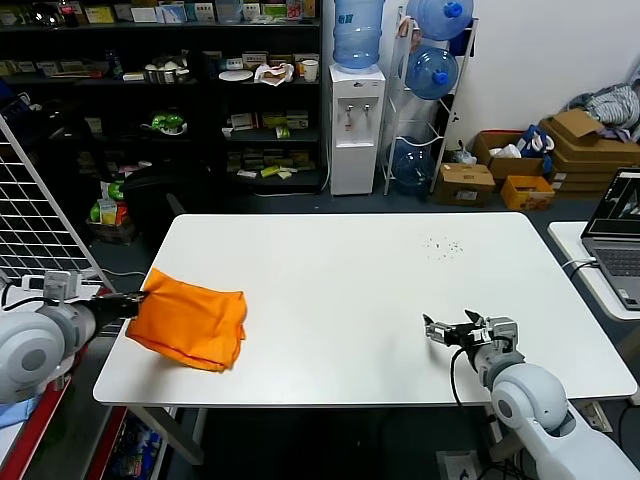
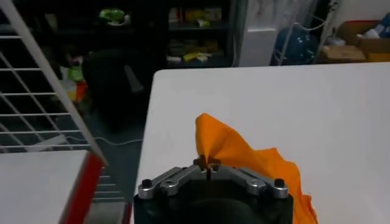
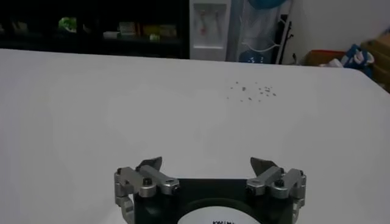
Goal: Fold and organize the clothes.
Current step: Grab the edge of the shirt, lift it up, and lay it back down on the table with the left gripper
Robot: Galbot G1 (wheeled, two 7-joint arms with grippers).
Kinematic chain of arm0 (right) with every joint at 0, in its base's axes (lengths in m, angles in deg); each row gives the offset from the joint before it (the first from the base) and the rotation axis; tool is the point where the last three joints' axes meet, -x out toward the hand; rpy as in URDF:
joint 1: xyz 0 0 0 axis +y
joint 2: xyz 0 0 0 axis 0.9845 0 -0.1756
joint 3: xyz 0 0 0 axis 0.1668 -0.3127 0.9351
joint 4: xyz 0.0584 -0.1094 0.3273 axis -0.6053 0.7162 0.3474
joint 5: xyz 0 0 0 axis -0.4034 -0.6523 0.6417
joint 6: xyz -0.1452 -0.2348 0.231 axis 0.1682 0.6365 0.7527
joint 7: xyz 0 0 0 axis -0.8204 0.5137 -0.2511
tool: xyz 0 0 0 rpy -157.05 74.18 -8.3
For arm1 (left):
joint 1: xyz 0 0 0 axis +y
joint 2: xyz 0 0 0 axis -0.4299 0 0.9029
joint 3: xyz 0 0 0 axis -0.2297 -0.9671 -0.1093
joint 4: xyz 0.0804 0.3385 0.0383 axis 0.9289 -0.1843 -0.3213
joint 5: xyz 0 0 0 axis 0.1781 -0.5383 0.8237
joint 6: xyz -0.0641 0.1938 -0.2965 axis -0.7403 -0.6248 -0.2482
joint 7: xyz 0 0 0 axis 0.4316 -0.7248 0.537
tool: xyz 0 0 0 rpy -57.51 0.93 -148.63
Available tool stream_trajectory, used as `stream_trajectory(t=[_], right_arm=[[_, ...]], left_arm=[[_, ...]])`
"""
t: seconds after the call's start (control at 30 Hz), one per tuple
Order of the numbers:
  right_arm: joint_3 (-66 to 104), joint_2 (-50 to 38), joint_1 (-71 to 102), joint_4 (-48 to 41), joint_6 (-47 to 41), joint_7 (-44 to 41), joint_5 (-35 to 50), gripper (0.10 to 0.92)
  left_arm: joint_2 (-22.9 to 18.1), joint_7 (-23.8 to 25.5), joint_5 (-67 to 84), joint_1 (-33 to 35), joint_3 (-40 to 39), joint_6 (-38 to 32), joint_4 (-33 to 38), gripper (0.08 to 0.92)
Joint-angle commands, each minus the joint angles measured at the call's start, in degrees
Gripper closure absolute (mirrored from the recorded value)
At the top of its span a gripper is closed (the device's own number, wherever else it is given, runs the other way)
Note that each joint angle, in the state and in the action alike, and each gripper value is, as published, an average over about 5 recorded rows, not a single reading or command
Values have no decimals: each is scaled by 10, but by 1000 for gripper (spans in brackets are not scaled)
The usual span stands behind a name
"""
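The robot's left gripper should swing the orange T-shirt's pinched edge back across and lay it flat in the middle of the table, because that edge is already at the table's end by the wire rack.
The bright orange T-shirt lies folded into a small bundle at the left front of the white table. My left gripper is shut on the shirt's left edge, pinching a raised peak of fabric. In the left wrist view the gripper holds that orange peak between closed fingertips. My right gripper is open and empty, low over the table's right front; in the right wrist view it shows its fingers spread wide over bare table.
A white wire rack stands left of the table. A laptop sits on a side table at right. Small dark specks dot the far right of the table. Shelves, a water dispenser and boxes stand behind.
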Motion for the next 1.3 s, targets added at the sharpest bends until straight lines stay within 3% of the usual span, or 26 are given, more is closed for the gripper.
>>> stream_trajectory(t=[0.03,0.33,0.5,0.63,0.73,0.87,0.97,1.03,1.13,1.3], right_arm=[[-3,3,-4,-7,12,-14,-21,104],[-4,9,-4,-9,11,-12,-25,104],[-2,16,-2,-5,7,-5,-30,104],[3,24,8,4,-1,10,-33,104],[13,29,20,12,-9,24,-31,104],[27,36,34,20,-19,44,-28,104],[33,43,38,23,-26,55,-26,104],[36,46,39,24,-28,61,-26,104],[41,48,41,26,-27,64,-25,104],[49,47,47,31,-13,64,-21,104]], left_arm=[[59,-118,78,12,43,5,-27,905],[63,-139,97,9,50,0,-27,905],[14,-167,134,-4,19,-41,65,905],[-102,-168,135,-107,-127,-76,155,905],[-227,-212,155,-239,-298,-86,158,905],[-426,-263,164,-355,-441,-91,39,905],[-568,-277,140,-389,-490,-86,-92,905],[-635,-272,113,-396,-502,-82,-169,905],[-689,-255,69,-398,-505,-79,-247,905],[-711,-230,26,-398,-494,-79,-296,905]])
